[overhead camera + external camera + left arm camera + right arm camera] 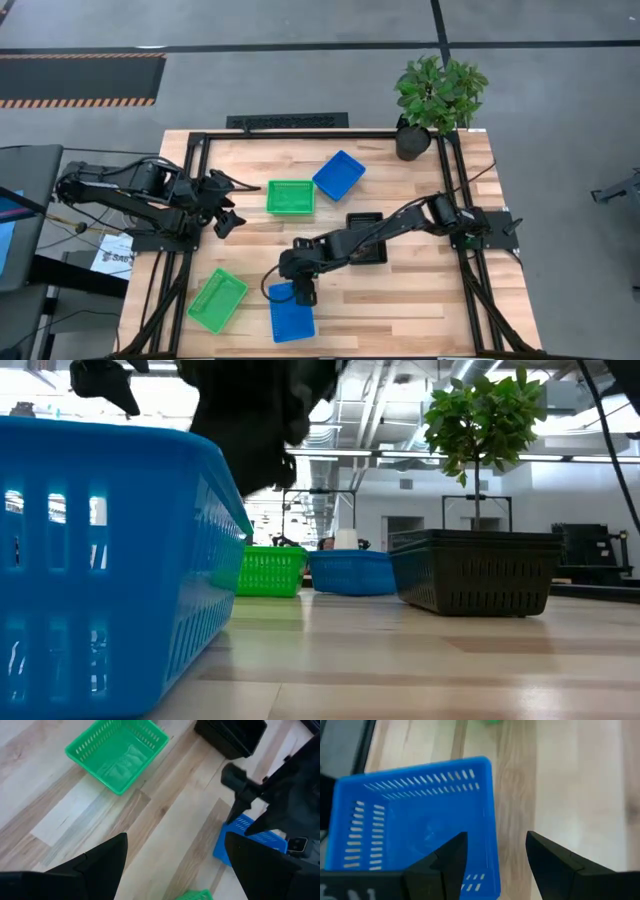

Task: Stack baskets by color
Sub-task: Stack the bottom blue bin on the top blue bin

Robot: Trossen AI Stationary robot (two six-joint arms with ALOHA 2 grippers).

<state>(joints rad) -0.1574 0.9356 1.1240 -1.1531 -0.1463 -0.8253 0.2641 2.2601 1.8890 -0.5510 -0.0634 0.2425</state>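
The near blue basket [292,318] gets narrower from its rim [491,815] down to its bottom, so it will fit inside the far blue basket when I lower it.
Five baskets show in the high view. One blue basket [292,314] sits at the near edge with a green basket [217,299] to its left. Another green basket [290,197] and a blue basket [338,175] sit toward the far side. A black basket [366,240] lies partly under my right arm. My right gripper [496,852] is open just above the near blue basket [415,815], with one finger over its inside and one outside its side wall [490,805]. I see no touch. My left gripper [175,865] hangs open above the table's left part.
A potted plant [438,95] stands at the far right corner. A black frame rail [190,200] runs along the table's sides. Bare wood [420,300] lies right of the near blue basket. In the low view that basket [100,560] fills the left foreground.
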